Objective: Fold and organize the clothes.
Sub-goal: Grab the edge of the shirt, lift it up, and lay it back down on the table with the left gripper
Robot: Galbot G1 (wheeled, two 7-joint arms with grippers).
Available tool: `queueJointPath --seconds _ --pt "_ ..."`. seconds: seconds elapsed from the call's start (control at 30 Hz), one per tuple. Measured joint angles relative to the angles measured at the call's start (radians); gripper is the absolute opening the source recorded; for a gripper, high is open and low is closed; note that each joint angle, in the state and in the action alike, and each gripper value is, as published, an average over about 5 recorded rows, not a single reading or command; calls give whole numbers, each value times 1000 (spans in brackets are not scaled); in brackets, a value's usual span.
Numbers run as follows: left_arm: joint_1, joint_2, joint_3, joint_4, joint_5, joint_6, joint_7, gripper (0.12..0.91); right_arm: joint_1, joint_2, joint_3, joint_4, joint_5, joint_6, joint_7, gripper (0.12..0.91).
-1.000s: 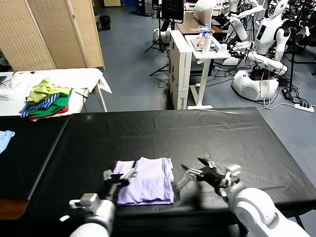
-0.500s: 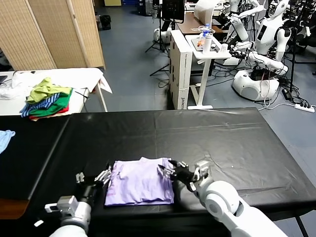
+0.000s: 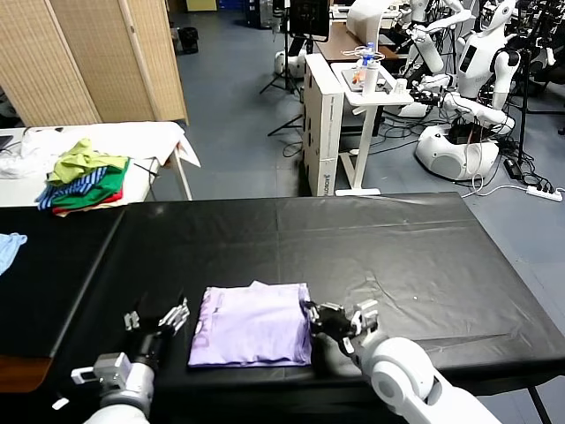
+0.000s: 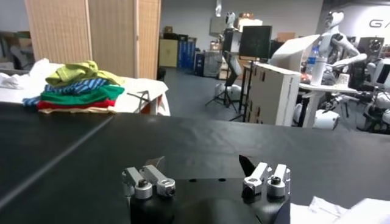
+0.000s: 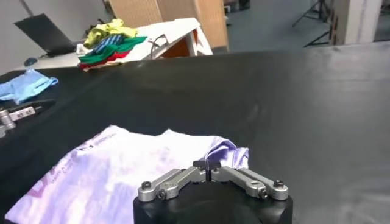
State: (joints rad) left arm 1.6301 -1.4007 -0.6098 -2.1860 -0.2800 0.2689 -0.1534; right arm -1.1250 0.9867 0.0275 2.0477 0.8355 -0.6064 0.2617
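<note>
The robot should expect a hidden printed front when it turns over the plain lavender T-shirt (image 3: 254,325), because purple print (image 3: 202,329) shows around the T-shirt's edge.
The clothes (image 3: 252,322), a pale lavender T-shirt folded into a rectangle, lie near the front edge of the black table (image 3: 371,238). My right gripper (image 3: 310,314) is at the shirt's right edge. In the right wrist view its fingertips (image 5: 208,165) meet on a raised fold of the lavender fabric (image 5: 122,176), shut on it. A faint purple print shows on the cloth there. My left gripper (image 3: 159,315) hovers open just left of the shirt, apart from it. Nothing lies between its fingers (image 4: 204,176), and a corner of the shirt (image 4: 341,213) shows beside it.
A pile of green, yellow and striped garments (image 3: 84,177) sits on a white table (image 3: 141,137) at the back left. A light blue cloth (image 3: 7,247) lies at the far left. The shirt lies close to the table's front edge. Other robots and desks stand beyond.
My right gripper moved left to the shirt's right edge and shut on the fabric. My left gripper drew back leftward off the shirt and stayed open.
</note>
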Motion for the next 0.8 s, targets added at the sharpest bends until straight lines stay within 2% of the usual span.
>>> queueJointPath --seconds 0.07,0.17,0.27,0.43,0.53,0.6,0.8 --pt "1 -4 -1 2 3 -2 1 907 -6 4 4 1 1 -9 -2 155" --pt "5 -12 -1 4 7 -5 7 907 -15 1 16 10 13 -17 -13 222" --pt "15 -23 -2 5 8 -11 26 907 -28 -12 37 28 32 -18 -22 377" --pt "28 -51 0 17 0 -28 71 907 -65 -53 106 76 54 -11 -42 699" --pt "29 -73 6 33 -22 -37 95 907 -100 -84 168 111 69 2 -57 837" --pt "30 -88 9 43 -48 -40 110 907 -127 -102 216 130 77 13 -65 881" --pt "30 -123 22 74 -122 -49 132 907 -202 -125 349 142 82 30 -76 907"
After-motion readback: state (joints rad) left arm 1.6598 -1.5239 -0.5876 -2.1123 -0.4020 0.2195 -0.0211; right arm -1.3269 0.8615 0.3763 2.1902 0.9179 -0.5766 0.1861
